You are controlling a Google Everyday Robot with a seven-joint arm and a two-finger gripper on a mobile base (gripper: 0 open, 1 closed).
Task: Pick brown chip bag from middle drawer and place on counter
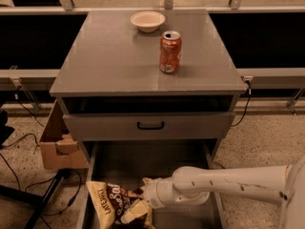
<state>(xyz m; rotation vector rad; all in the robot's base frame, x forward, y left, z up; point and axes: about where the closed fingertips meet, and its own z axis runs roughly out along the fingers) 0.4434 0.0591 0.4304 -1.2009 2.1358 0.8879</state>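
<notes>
The brown chip bag [118,205] has a tan end that stands spread and crinkled [99,196], so I expect the bag to stay wide and stick out from the robot's gripper when the gripper lifts it.
The brown chip bag [114,202] lies crinkled at the front left of the open middle drawer [138,163], its tan end marked "LATE JULY" toward the left. My white arm reaches in from the right. My gripper [142,205] is down in the drawer at the bag's right end, pale fingers touching the bag. The grey counter [109,56] is the cabinet's top, above the drawer.
A red soda can [170,51] stands right of the counter's middle. A small white bowl [147,20] sits at the counter's back. A closed drawer front with a black handle [150,125] is above the open drawer. A cardboard box [57,144] and cables lie on the floor at left.
</notes>
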